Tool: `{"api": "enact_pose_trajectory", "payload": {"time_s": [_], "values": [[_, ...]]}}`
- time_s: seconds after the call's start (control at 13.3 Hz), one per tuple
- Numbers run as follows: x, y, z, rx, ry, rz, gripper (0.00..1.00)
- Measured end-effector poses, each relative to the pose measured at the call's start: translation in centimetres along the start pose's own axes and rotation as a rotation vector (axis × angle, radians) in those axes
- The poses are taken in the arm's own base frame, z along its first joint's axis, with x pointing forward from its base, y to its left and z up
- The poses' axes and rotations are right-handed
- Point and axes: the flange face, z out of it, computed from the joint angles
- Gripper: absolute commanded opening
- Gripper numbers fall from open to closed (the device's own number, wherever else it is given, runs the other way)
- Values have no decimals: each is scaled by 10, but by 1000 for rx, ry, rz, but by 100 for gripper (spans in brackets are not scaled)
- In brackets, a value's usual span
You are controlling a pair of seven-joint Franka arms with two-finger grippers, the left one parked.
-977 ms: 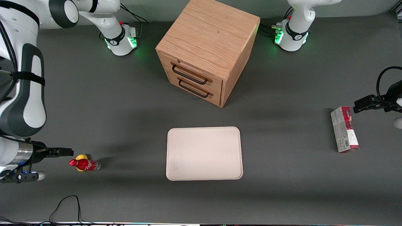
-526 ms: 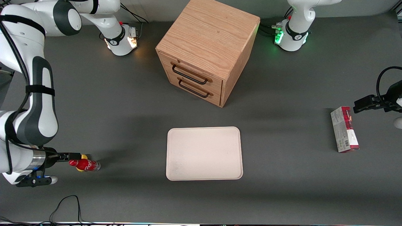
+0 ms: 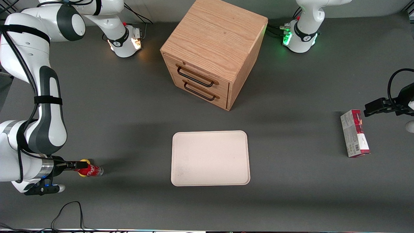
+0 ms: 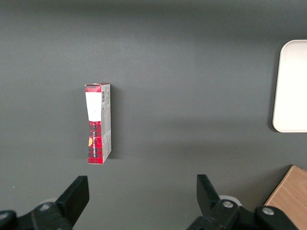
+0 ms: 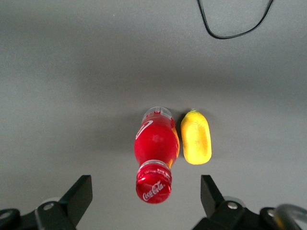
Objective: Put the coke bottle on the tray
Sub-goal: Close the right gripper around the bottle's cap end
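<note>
My right gripper needs to close next, and since the red cap sits square and close on the neck (image 5: 156,164), the coke bottle (image 3: 92,170) will hang whole beneath the cap when I lift it.
The coke bottle (image 3: 92,170) (image 5: 156,148), with its red cap and red label, stands on the dark table toward the working arm's end, its cap pointing at the wrist camera. My right gripper (image 3: 75,165) (image 5: 145,194) hangs directly over the cap, open wide, with one black finger (image 5: 79,194) on each side and neither touching the bottle. In the front view a finger hides the cap. The cream-white tray (image 3: 210,158) (image 4: 292,86) lies flat mid-table, well apart from the bottle and with nothing on it.
A yellow lemon-like lump (image 3: 84,160) (image 5: 195,136) sits close beside the bottle. A wooden two-drawer cabinet (image 3: 212,51) stands farther from the front camera than the tray. A red-and-white carton (image 3: 354,133) (image 4: 98,123) lies toward the parked arm's end. A black cable (image 3: 69,210) (image 5: 235,26) loops near the front edge.
My right gripper has come down toward the bottle and now covers its cap. Bottle, lemon and tray have not moved.
</note>
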Motion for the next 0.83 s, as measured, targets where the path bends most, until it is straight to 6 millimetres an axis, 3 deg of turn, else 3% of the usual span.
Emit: {"api": "enact_pose_trajectory", "payload": {"time_s": [0.68, 0.75, 0.83], "values": [[2, 0, 8, -1, 11, -4, 94], [3, 0, 8, -1, 11, -4, 87], [3, 0, 8, -1, 11, -5, 54]]}}
